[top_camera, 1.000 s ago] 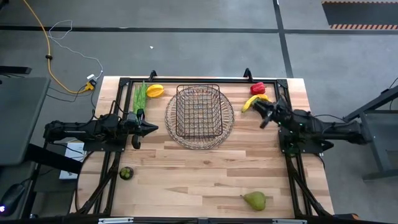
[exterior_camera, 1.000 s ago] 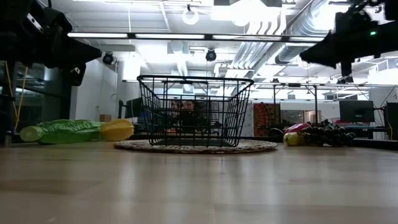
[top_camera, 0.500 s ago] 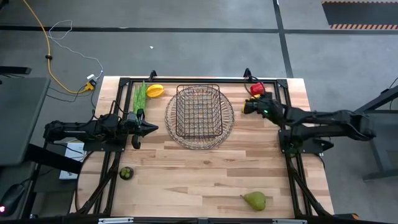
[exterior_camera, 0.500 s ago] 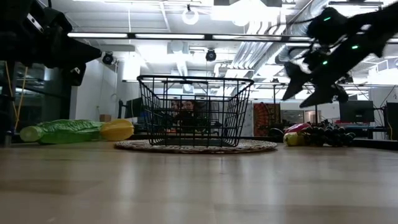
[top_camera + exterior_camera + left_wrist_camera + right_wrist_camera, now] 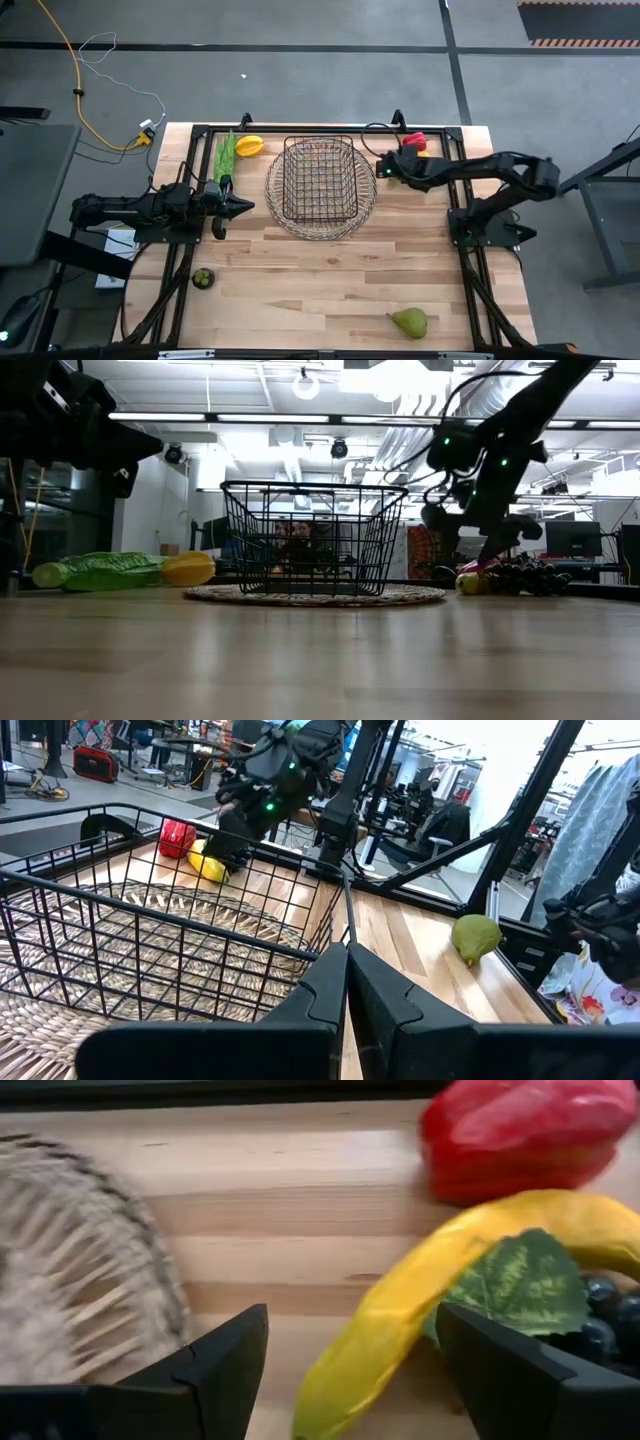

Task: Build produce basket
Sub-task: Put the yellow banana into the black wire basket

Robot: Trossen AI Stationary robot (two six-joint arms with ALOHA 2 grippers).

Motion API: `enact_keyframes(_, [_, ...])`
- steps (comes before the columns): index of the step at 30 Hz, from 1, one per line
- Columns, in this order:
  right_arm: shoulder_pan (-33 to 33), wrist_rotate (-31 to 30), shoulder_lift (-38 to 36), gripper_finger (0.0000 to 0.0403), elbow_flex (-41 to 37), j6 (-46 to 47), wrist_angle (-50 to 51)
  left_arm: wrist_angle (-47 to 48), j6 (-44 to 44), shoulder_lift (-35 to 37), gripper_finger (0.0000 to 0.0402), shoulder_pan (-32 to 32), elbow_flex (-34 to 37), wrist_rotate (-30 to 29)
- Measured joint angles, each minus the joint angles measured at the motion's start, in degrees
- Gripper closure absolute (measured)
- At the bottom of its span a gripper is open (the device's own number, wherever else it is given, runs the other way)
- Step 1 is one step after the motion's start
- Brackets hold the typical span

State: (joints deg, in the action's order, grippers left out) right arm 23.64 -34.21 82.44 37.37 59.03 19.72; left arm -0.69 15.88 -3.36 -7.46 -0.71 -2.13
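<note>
The yellow banana's near end is between my open right fingers; I keep lowering until they straddle it, then close.
The dark wire basket stands on its round woven base at the table's far middle. My right gripper is open, just right of the basket, fingers pointing down. In its wrist view the fingers stand either side of the yellow banana, which lies on the table beside the red pepper and the dark grapes. I cannot tell whether the fingers touch the banana. My left gripper is shut and empty, left of the basket.
The green leafy bunch and yellow-orange star fruit lie at the far left. The small dark green fruit lies near left, and the pear near right. The table's middle and near part is bare wood.
My right gripper has swung from above the table's right side toward the basket and the far edge. It has come down and tipped its fingers down over the banana. My left arm and all the produce have kept still.
</note>
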Motion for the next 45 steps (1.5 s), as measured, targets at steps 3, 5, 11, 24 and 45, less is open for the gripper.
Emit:
enact_keyframes(3, [-0.1, -2.0, 2.6, 0.0123, 0.5, 3.7, 0.2, 0.0, 0.0, 0.0, 0.0398, 0.0, 0.0, 0.0])
enact_keyframes(5, [-0.5, -3.3, 4.0, 0.0123, 0.5, 6.3, 0.1, 0.0, 0.0, 0.0, 0.0398, 0.0, 0.0, 0.0])
enact_keyframes(11, [-0.9, -6.0, 7.8, 0.0123, 0.5, 10.9, -0.1, 0.0, 0.0, 0.0, 0.0398, 0.0, 0.0, 0.0])
enact_keyframes(24, [0.8, -6.9, 14.1, 0.0123, 0.5, 12.4, -3.8, 0.0, 0.0, 0.0, 0.0398, 0.0, 0.0, 0.0])
enact_keyframes(45, [0.5, -9.7, 13.5, 0.0294, 0.4, 11.6, -4.2, 0.0, 0.0, 0.0, 0.0398, 0.0, 0.0, 0.0])
